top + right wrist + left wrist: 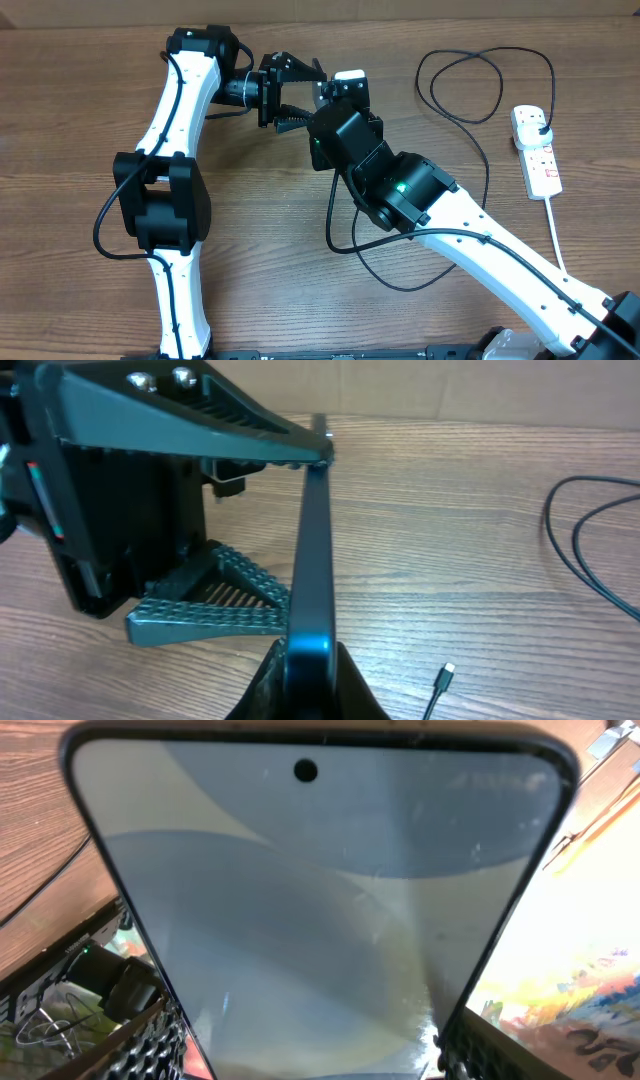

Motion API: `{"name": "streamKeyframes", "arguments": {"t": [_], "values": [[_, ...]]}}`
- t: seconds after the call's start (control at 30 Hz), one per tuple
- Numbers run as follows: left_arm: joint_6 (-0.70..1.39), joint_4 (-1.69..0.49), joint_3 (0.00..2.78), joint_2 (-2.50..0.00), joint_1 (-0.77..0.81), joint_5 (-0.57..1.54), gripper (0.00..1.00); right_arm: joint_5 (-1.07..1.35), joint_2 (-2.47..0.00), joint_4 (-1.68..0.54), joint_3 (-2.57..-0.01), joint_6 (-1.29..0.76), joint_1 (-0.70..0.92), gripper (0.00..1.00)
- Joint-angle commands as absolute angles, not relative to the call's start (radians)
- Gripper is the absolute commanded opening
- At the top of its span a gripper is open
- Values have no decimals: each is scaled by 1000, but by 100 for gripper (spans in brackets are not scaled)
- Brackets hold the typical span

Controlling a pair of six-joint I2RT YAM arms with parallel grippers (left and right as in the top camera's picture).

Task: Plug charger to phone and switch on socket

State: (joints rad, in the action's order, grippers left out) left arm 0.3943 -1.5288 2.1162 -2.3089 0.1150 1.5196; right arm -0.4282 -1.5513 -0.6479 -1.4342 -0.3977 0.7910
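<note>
The phone's long sides (135, 920) are spanned by my left gripper, which should open while my right gripper turns the phone edge-on, then close across the phone's thickness.
The phone (320, 900) is held off the table on its edge, its light blue-white screen filling the left wrist view. My left gripper (293, 96) is shut on it across its width, one ribbed finger (150, 1040) at each long side. In the right wrist view the phone (313, 550) shows edge-on, and my right gripper (310, 682) is shut on its thin lower end. The charger's metal connector tip (445, 677) lies free on the wood to the right. Its black cable (480, 80) loops to a plug in the white socket (537, 150) at the far right.
More black cable (345, 235) curls on the table under my right arm. The socket's white cord (556, 235) runs toward the front right edge. A cardboard wall borders the table's far side (450, 390).
</note>
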Motion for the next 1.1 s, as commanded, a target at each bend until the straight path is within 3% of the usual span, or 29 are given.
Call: {"name": "streamKeyframes", "arguments": {"t": [0.0, 0.27, 0.5, 0.83, 0.93, 1.07], "values": [[409, -1529, 2143, -2292, 126, 1580, 73, -403, -1551, -633, -1456, -397, 797, 4], [410, -1528, 2143, -2292, 126, 1580, 79, -456, -1551, -633, -1456, -520, 797, 4], [427, -1517, 2143, -2292, 126, 1579, 100, -607, -1539, -614, -1456, -904, 795, 4], [502, -1483, 2143, -2292, 126, 1580, 99, -619, -1487, -585, -1456, -1520, 796, 4], [547, -1468, 2143, -2292, 126, 1580, 84, -545, -1487, -585, -1454, -1758, 796, 4], [547, -1441, 2143, -2292, 126, 1579, 77, -491, -1487, -592, -1454, -1882, 796, 4]]}}
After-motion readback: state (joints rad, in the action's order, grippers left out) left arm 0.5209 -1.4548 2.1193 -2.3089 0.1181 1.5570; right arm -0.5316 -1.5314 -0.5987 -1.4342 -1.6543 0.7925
